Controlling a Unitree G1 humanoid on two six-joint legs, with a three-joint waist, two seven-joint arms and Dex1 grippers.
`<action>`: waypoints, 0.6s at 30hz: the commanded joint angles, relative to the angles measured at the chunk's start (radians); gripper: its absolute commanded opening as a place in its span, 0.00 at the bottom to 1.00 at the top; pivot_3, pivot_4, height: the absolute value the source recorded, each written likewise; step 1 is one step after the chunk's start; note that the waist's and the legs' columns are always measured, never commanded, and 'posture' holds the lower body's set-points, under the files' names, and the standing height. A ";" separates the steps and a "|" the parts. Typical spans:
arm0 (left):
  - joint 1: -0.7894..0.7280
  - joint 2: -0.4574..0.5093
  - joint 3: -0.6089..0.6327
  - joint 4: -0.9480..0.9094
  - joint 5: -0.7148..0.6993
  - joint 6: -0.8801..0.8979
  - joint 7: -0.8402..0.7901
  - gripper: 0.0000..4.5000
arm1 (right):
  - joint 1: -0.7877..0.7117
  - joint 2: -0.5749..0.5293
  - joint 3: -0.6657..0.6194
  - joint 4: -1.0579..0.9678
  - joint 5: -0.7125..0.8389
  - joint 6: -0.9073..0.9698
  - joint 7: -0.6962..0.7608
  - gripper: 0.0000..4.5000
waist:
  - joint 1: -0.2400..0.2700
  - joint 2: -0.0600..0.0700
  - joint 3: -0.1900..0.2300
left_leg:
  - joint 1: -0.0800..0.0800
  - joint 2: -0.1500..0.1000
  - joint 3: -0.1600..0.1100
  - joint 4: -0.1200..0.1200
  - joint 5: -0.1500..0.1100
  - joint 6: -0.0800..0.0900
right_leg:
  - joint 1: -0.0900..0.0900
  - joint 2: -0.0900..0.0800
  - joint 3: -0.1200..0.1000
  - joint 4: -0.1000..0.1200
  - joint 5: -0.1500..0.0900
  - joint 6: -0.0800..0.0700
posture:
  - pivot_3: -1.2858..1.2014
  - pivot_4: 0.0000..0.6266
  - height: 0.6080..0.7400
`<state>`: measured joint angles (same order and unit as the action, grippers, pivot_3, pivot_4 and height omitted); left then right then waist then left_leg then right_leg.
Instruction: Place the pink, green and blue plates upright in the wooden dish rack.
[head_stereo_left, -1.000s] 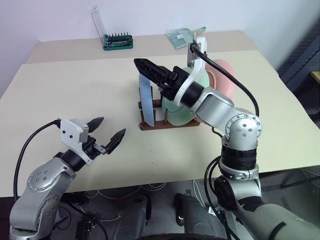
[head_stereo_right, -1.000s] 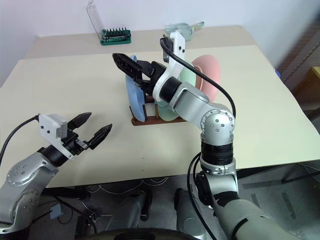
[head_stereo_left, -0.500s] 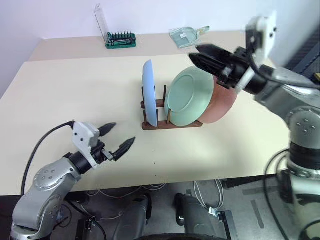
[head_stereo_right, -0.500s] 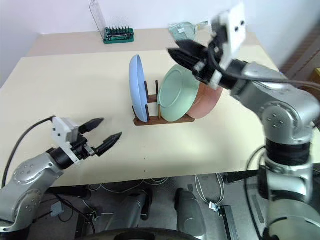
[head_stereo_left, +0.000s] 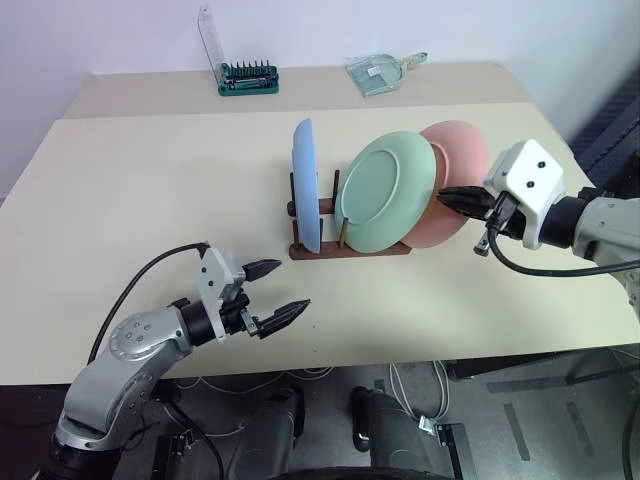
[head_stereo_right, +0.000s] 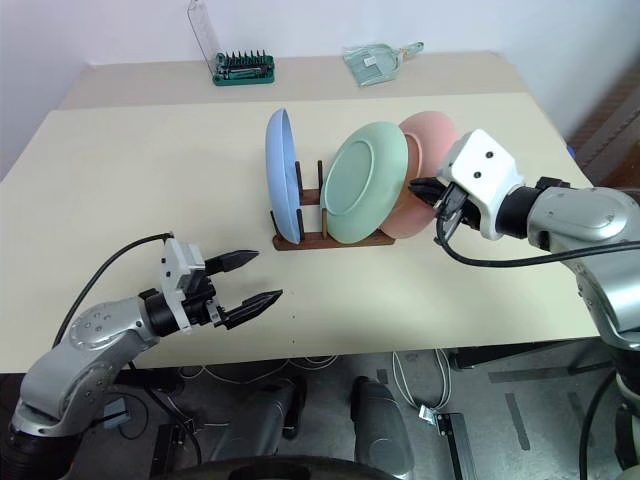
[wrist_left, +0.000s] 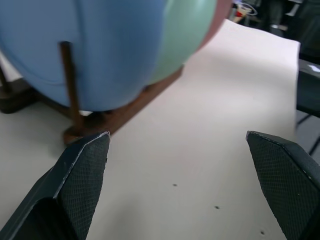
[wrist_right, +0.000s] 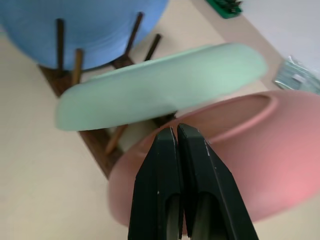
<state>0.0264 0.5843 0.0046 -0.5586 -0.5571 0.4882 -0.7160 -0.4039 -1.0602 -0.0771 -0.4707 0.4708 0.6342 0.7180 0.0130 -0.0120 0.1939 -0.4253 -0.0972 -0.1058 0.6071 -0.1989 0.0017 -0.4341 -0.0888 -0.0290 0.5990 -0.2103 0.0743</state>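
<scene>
My right gripper is to push the green plate upright first and then push the pink plate from its outer side, because the green and pink plates are leaning in the rack.
The wooden dish rack stands mid-table with three plates on edge in it. The blue plate is upright on the left, the green plate leans in the middle, and the pink plate leans behind it on the right. My right gripper is shut with nothing between its fingers, its tips right at the pink plate's rim; I cannot tell if they touch. My left gripper is open and empty, low over the table in front of the rack, pointing right, past the front of the rack.
A green-based clear tool case and a clear plastic scoop sit at the table's far edge. A black cable trails from each wrist. The table's near edge runs just below my left gripper.
My right arm swung from above the rack out to the right and came down beside the pink plate, its gripper going from open to shut. My left gripper slid right toward the rack.
</scene>
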 joint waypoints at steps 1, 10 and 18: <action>-0.005 -0.011 -0.010 -0.017 0.013 -0.025 0.002 1.00 | -0.031 0.025 0.030 -0.038 -0.032 -0.015 0.007 0.02 | 0.000 0.000 0.000 | 0.000 0.000 0.000 0.002 -0.001 0.000 | 0.000 0.000 0.000 0.000 0.000 0.001 | 0.52 0.24 1.00; 0.030 -0.028 0.000 -0.047 0.020 -0.022 0.038 1.00 | -0.118 0.107 0.062 -0.036 -0.029 -0.012 0.044 0.02 | 0.001 0.000 0.000 | -0.001 0.000 0.000 0.006 -0.001 0.001 | 0.001 0.000 0.000 0.000 0.002 0.002 | 0.52 0.24 1.00; 0.036 -0.036 -0.004 -0.056 0.020 -0.020 0.051 1.00 | -0.134 0.145 0.054 -0.064 -0.001 0.007 0.072 0.02 | 0.002 0.000 0.000 | -0.001 0.000 0.000 0.006 -0.001 0.001 | 0.002 0.000 -0.001 0.001 0.003 0.002 | 0.52 0.24 1.00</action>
<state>0.0648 0.5505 -0.0073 -0.5724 -0.5341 0.4851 -0.6681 -0.5205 -0.9208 0.0041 -0.4901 0.4550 0.6430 0.7833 0.0149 -0.0118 0.1940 -0.4260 -0.0971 -0.1058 0.6137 -0.2000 0.0027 -0.4324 -0.0884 -0.0296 0.5997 -0.2076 0.0764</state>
